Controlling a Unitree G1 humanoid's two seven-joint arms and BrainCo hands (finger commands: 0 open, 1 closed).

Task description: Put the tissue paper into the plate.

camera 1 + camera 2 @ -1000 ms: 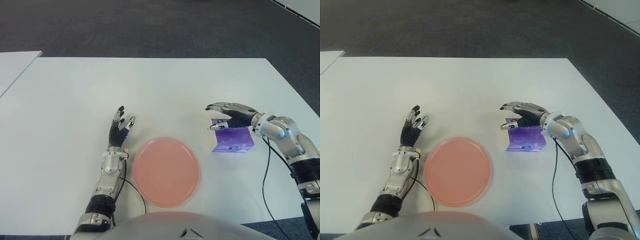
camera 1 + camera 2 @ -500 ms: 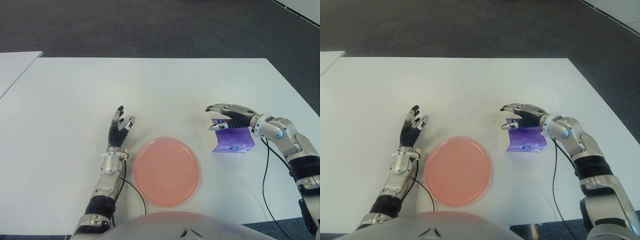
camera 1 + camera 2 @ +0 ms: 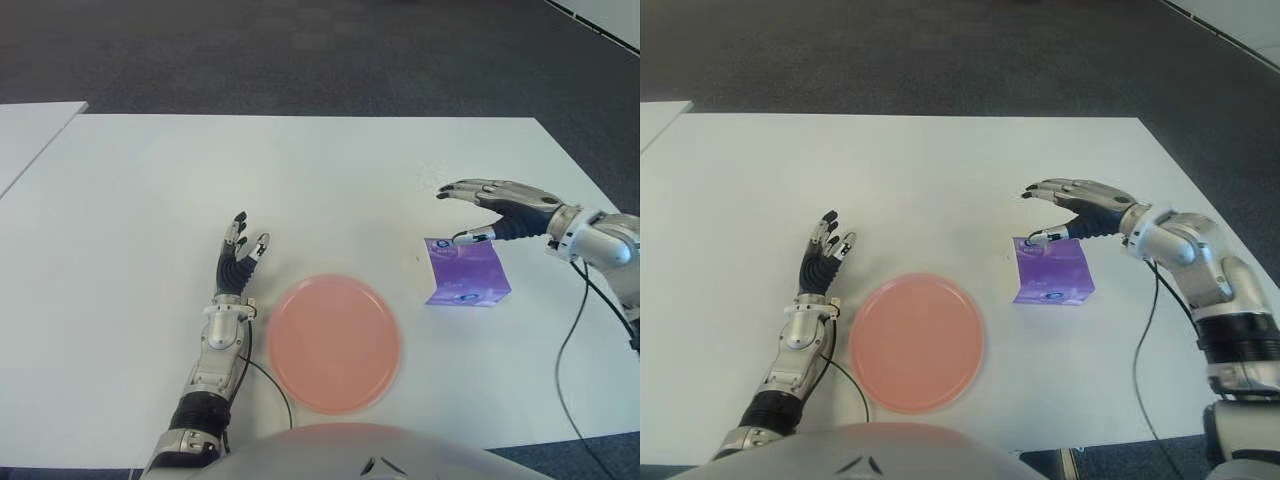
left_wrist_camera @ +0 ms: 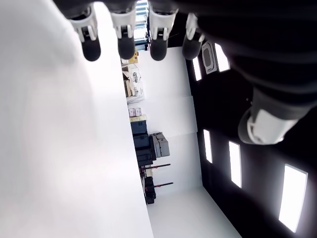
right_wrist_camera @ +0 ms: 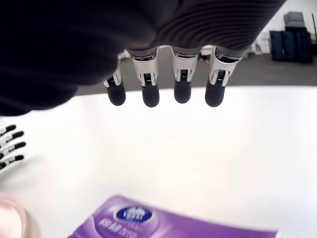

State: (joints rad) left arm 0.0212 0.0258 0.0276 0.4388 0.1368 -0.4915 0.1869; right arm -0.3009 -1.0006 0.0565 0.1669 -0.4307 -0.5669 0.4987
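Note:
The tissue paper [image 3: 467, 270] will squeeze in around my right gripper when I lift it to the plate, because thin shiny wrapping [image 3: 470, 297] covers the purple pack.
The tissue paper is a flat purple pack [image 3: 465, 272] lying on the white table [image 3: 330, 170], just right of the pink plate [image 3: 333, 343]. The plate holds nothing. My right hand [image 3: 470, 212] hovers over the pack's far edge with fingers spread and its thumb tip close to the pack's far corner. In the right wrist view its straight fingers [image 5: 181, 89] hang above the pack [image 5: 163, 223], holding nothing. My left hand [image 3: 250, 234] shows left of the plate, fingers extended and holding nothing.
A second white table's corner [image 3: 30, 130] shows at the far left. Dark carpet [image 3: 300, 50] lies beyond the table's far edge. A black cable [image 3: 560, 350] trails from my right arm across the table's right side.
My right hand has drawn back from over the pack, moving right and farther away. The pack has stayed where it was. The left hand has not moved.

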